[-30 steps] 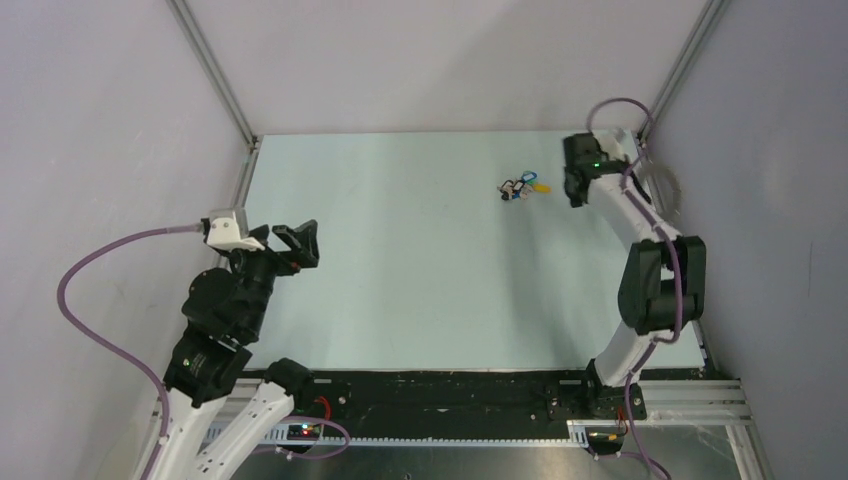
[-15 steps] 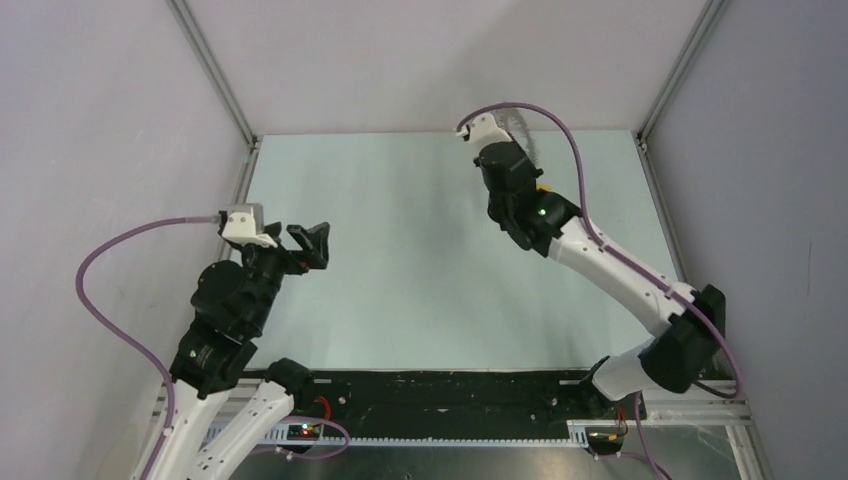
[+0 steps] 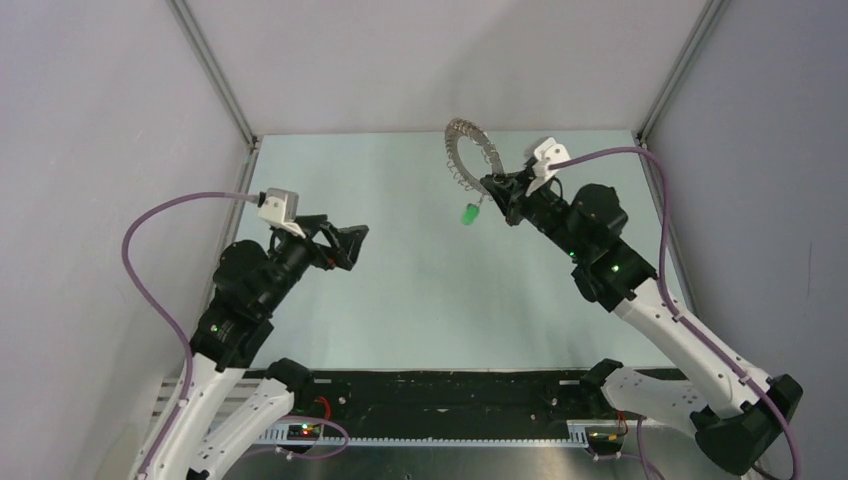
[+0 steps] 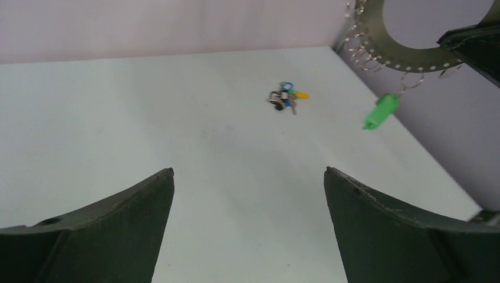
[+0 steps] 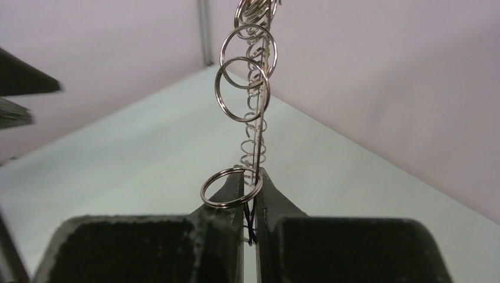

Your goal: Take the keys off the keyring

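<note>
The key with the green tag is hanging free under the keyring (image 3: 480,201). My left gripper should stay open and keep moving toward the key and its green tag (image 3: 470,214) until the fingers are on both sides of them.
My right gripper (image 3: 493,188) is shut on the rim of the keyring (image 3: 476,132), a large flat grey ring lined with wire loops, and holds it upright in the air over the back of the table. One key with a green head (image 3: 467,214) hangs from a loop below it. The right wrist view shows the keyring (image 5: 260,112) edge-on between the closed fingers (image 5: 227,197). My left gripper (image 3: 346,244) is open and empty, in the air left of the ring. In the left wrist view the keyring (image 4: 407,58) and green key (image 4: 380,112) show at upper right, beyond my gripper (image 4: 247,177).
A small bunch with blue and yellow heads (image 4: 285,97) lies on the pale table (image 3: 400,290) near the back; the right arm hides it in the top view. Grey walls with metal corner posts (image 3: 212,70) enclose the table on three sides.
The right arm has swung from the far right wall to the back centre, carrying the keyring with the green key dangling. The left gripper has moved right and forward, still open.
</note>
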Controlling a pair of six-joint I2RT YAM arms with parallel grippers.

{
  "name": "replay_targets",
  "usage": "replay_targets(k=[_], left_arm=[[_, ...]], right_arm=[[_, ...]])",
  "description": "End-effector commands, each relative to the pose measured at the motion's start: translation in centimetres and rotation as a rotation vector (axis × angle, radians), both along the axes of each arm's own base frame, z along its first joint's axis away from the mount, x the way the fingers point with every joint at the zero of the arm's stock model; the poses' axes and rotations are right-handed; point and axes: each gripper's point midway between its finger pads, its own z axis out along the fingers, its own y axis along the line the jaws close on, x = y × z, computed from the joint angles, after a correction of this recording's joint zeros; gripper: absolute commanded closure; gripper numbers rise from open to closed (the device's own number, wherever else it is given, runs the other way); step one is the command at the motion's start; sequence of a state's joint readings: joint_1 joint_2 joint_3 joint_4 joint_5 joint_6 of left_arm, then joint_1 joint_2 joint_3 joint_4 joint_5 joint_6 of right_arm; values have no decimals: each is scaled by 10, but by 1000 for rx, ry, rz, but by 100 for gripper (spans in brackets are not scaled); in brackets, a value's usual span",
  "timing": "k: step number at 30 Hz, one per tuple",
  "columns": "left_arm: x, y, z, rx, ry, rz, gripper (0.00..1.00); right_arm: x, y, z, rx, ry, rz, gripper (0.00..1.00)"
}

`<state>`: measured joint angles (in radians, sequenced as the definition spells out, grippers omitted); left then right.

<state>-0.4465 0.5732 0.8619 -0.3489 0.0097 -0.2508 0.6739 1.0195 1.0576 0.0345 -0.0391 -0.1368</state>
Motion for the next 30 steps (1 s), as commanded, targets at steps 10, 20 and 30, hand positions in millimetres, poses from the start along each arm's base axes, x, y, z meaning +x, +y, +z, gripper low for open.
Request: replay_targets(k=[10,20,30], left_arm=[[-4,-94,59,-281,-231,-291,0],[-14,-135,74,-229,-479,-412,4],[-8,-154,93,-215,-585,-456,7]], right_arm=[[-79,-6,122,444,-182,399,100],[-92,-1,141,534,-189,477,100],[-96,21,143,522,-185,511,100]])
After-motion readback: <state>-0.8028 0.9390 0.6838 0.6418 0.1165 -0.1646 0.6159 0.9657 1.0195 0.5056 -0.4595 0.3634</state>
